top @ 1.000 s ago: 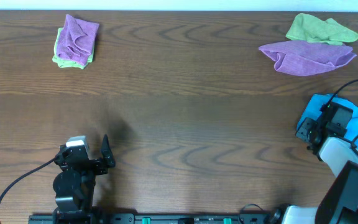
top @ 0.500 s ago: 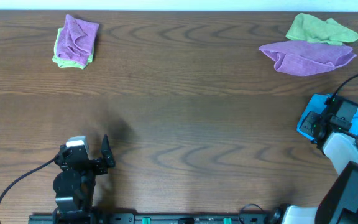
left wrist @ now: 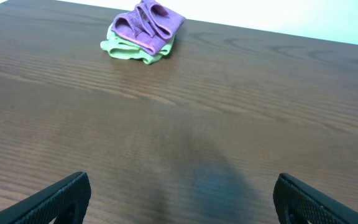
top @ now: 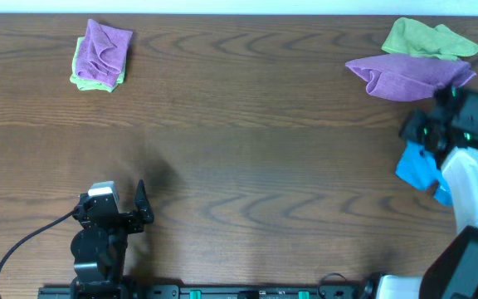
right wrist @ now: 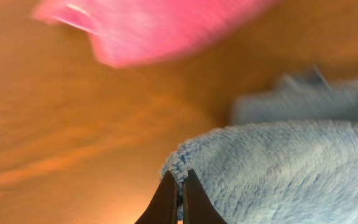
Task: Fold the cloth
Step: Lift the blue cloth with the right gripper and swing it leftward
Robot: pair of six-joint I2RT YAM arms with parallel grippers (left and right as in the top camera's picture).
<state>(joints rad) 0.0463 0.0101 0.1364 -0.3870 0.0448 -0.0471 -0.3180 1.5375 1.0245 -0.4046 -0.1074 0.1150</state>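
My right gripper should keep swinging the cloth inward and let go of it at the table's middle (top: 226, 123). The sky-blue cloth's hem (right wrist: 190, 151) is pinched, and the table's middle is clear.
The sky-blue cloth (top: 417, 169) hangs bunched at the table's right edge, partly hidden by my right arm. My right gripper (top: 426, 133) is shut on the cloth's edge and holds it lifted. In the right wrist view the two fingers (right wrist: 178, 186) pinch the fluffy hem of the cloth (right wrist: 278, 168), with oddly shifted colours. My left gripper (top: 142, 202) is open and empty near the front left; its fingertips (left wrist: 179, 199) frame bare table in the left wrist view.
A purple cloth (top: 409, 75) with a lime-green cloth (top: 426, 37) behind it lies at the back right, close to the right gripper. A purple-on-green folded stack (top: 100, 54) lies at the back left, also in the left wrist view (left wrist: 143, 31).
My right gripper has lifted the blue cloth and carried it toward the back, near the purple cloth. The left arm has not moved.
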